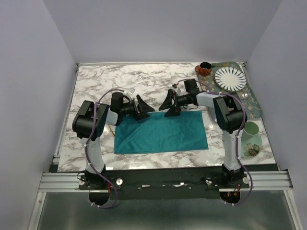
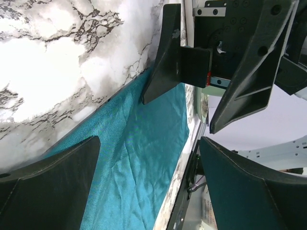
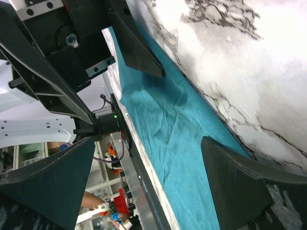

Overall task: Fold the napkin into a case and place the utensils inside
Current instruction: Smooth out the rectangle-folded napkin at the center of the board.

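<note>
The napkin has creases running through it beside its far edge under my grippers, so my left gripper and my right gripper should first slide apart toward the far corners.
The teal napkin lies spread flat as one wide rectangle on the marble table, slightly wrinkled in the wrist views. My left gripper hovers open over the napkin's far left edge with nothing between its fingers. My right gripper faces it, open and empty, over the far edge a little to the right. Each wrist view shows the other gripper opposite, tips pointing down at the cloth. No case is in view. The utensils are hidden from me.
A patterned placemat lies at the back right with a black-and-white plate and a small brown bowl. A pale green flower-patterned plate sits at the right near edge. The table's front edge runs just below the napkin.
</note>
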### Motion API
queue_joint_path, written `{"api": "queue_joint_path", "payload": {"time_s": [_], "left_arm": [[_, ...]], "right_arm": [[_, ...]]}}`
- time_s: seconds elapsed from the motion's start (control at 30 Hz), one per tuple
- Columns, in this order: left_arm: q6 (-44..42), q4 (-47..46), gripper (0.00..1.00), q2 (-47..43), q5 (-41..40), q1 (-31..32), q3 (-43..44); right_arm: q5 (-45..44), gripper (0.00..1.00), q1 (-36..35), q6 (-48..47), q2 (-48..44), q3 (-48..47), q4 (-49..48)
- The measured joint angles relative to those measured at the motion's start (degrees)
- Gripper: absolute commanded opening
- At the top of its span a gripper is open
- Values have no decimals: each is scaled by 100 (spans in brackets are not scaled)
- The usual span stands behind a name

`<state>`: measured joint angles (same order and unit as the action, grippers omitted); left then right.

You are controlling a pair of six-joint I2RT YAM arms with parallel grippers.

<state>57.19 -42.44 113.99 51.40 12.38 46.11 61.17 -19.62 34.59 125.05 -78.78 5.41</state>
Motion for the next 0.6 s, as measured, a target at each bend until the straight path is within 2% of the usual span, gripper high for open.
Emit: {"api": "queue_joint_path", "payload": {"time_s": [0.27,0.4,0.6], "left_arm": [[-166,186,99,-326,2,0,-166],[-249,247,99,-667,2,11,-122],[-317,319,99,-691,-9,13,17]], "right_arm": [[9,100,33,-140,-94,109,72],[20,100,-11,162,-341,118,-76],[87,100,-345,925,-448,74,-861]]}}
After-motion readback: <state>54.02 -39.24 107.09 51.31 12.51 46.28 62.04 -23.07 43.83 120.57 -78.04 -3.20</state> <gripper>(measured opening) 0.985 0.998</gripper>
